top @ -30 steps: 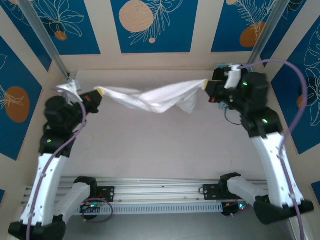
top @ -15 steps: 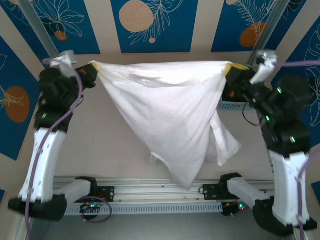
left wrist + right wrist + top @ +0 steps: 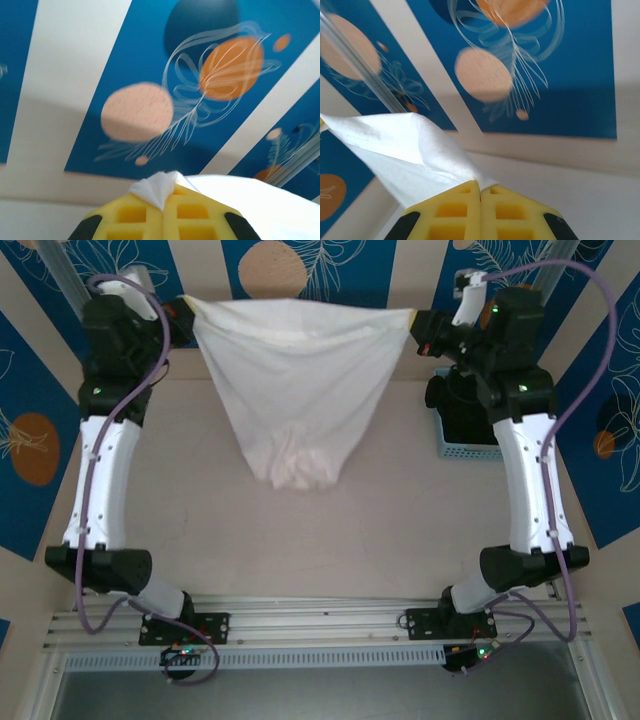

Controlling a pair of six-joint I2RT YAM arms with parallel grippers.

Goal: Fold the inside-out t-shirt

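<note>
The t-shirt's lower end (image 3: 300, 465) is hanging in a bunch below the tight edge at my grippers, so I should put the t-shirt down and grip its sides (image 3: 368, 405) before I fold it.
The white inside-out t-shirt (image 3: 295, 380) hangs high above the table, stretched taut between both arms and narrowing to a bunched end (image 3: 295, 468) near the tabletop. My left gripper (image 3: 186, 312) is shut on its upper left corner. My right gripper (image 3: 412, 325) is shut on the upper right corner. In the left wrist view a white tuft of the t-shirt (image 3: 159, 186) sticks out between the closed yellow pads (image 3: 135, 215) of the left gripper (image 3: 164, 202). In the right wrist view the t-shirt (image 3: 405, 145) runs off to the left from my shut right gripper (image 3: 480, 189).
A light blue basket (image 3: 462, 448) holding a black garment (image 3: 465, 410) stands at the right side of the table, under my right arm. Blue and cream patterned walls (image 3: 300, 290) close in the back and sides. The arms' rail (image 3: 320, 635) runs along the near edge.
Both arms have risen and swung back toward the far wall. The shirt went from a low twisted band, through a wide drape reaching the near rail, to a shorter taut hang.
</note>
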